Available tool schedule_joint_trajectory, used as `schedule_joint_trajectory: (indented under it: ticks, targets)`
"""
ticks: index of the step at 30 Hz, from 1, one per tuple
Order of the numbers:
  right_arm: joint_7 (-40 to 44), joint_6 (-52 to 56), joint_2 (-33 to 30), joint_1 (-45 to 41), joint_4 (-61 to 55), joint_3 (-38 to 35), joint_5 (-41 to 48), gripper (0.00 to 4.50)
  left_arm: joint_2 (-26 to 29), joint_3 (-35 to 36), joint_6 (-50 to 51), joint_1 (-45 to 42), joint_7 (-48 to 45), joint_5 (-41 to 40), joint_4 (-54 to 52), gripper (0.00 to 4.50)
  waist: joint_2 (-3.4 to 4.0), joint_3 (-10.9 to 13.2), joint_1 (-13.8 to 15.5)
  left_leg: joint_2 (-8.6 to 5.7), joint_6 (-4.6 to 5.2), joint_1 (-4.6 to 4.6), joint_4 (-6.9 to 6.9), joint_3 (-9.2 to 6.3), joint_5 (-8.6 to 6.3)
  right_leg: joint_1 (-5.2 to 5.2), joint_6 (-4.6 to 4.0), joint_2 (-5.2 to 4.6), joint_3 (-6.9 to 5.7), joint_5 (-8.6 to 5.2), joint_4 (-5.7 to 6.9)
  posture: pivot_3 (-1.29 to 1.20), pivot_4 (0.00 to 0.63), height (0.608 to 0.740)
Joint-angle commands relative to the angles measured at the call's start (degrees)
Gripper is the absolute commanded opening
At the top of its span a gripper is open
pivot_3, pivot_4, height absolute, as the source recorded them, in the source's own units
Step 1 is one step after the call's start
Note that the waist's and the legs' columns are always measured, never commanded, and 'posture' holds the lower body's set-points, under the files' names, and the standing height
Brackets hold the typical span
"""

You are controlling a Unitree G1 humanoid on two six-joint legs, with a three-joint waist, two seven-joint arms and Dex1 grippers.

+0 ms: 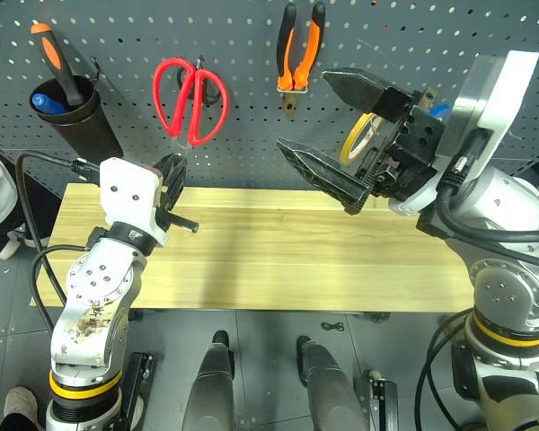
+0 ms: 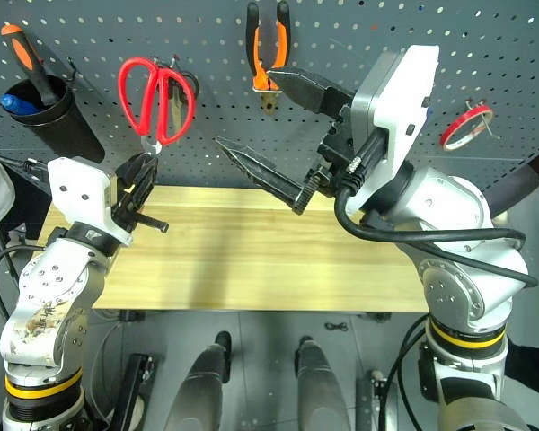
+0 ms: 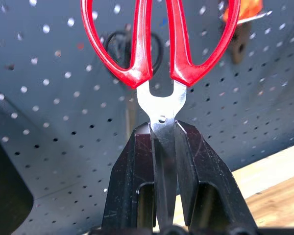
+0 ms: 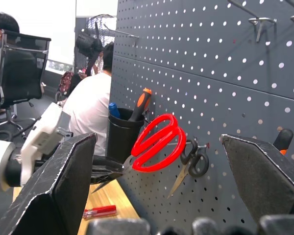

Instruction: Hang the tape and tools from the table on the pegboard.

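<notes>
The red-handled scissors' handles reach around the pegboard's hook, so I should keep lowering the scissors with my left gripper until their handles rest on that hook, and then let go.
My left gripper is shut on the blades of the red-handled scissors and holds them upright, handles up, against the dark grey pegboard. In the left wrist view the blades run between its fingers. The orange-and-black pliers hang on the board. My right gripper is open and empty, raised in front of the board beside the pliers. The red-handled screwdriver lies on the wooden table. The blue tape is mostly hidden.
A black cup on the board's left holds an orange-and-black tool. Small black-handled scissors hang behind the red ones. A yellow roll and a red roll hang at the right. A person sits past the board's end.
</notes>
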Motion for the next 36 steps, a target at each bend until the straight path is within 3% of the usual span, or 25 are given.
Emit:
schedule_joint_trajectory:
  ticks: [1,16,18,20,25,26,31,36]
  targets:
    - [-0.03,-1.72,-0.79,0.44,-1.13,-1.11,-0.63,4.5,0.43,0.34,-1.61,-0.71,0.02,1.1,-0.4,0.11,0.0,0.0,-0.02,0.0,0.0,0.0,-0.01,0.0,0.0,0.0,-0.13,0.0,0.0,0.08,0.0,-0.01,0.39,0.74]
    - [-0.18,-1.64,-1.0,0.21,-0.79,-0.76,-2.12,4.5,0.83,-3.09,-3.06,-4.41,-2.25,3.99,8.31,0.11,0.0,0.0,0.02,0.0,0.0,0.0,0.03,-0.01,0.0,0.0,-0.19,0.0,-0.02,0.12,0.05,-0.02,0.382,0.74]
    - [0.28,-1.87,-1.2,0.69,-0.83,-0.7,-2.44,4.5,0.21,-2.89,-3.4,-4.29,-2.89,3.03,8.28,1.17,0.0,0.0,0.0,0.0,0.0,0.0,0.03,-0.01,0.0,0.0,-0.19,0.0,-0.02,0.12,0.06,-0.02,0.382,0.74]
    - [0.9,-2.19,-1.41,1.07,-0.59,-0.64,-2.75,4.5,0.14,-2.56,-3.64,-3.59,-3.56,2.59,7.92,1.79,0.0,0.0,-0.02,0.0,0.0,0.0,0.02,-0.01,0.0,0.0,-0.19,0.0,-0.02,0.12,0.05,-0.01,0.385,0.74]
    - [2.97,-1.01,-2.81,2.98,-0.46,1.27,-3.74,4.5,0.72,-1.28,-4.09,1.43,-4.42,3.23,7.51,4.16,0.0,0.0,-0.11,0.0,0.0,0.01,0.02,-0.01,0.0,-0.01,-0.21,0.0,-0.01,0.12,0.13,-0.01,0.389,0.74]
    - [3.52,-0.46,-3.38,3.66,-0.62,1.79,-3.75,4.5,0.95,-1.16,-4.46,2.59,-4.65,3.49,7.51,4.45,0.0,0.0,-0.09,0.0,0.0,0.01,0.02,-0.02,0.0,-0.01,-0.21,0.0,-0.02,0.12,0.15,-0.01,0.389,0.74]
    - [7.87,2.5,-7.94,9.56,0.12,9.13,-6.18,4.5,1.75,2.2,-3.54,9.68,-5.82,2.76,13.54,4.45,0.0,0.0,0.0,0.0,0.0,0.02,0.02,-0.02,0.0,-0.01,-0.2,-0.01,-0.01,0.12,0.13,0.0,0.408,0.74]
    - [6.24,6.34,-4.58,7.39,1.26,17.58,-8.55,4.5,6.25,5.33,-0.22,6.78,-11.9,-0.87,28.47,4.45,0.0,0.0,-0.14,0.01,0.04,0.08,0.03,-0.03,0.05,-0.1,0.17,0.04,0.01,-0.14,0.32,-0.01,0.415,0.74]
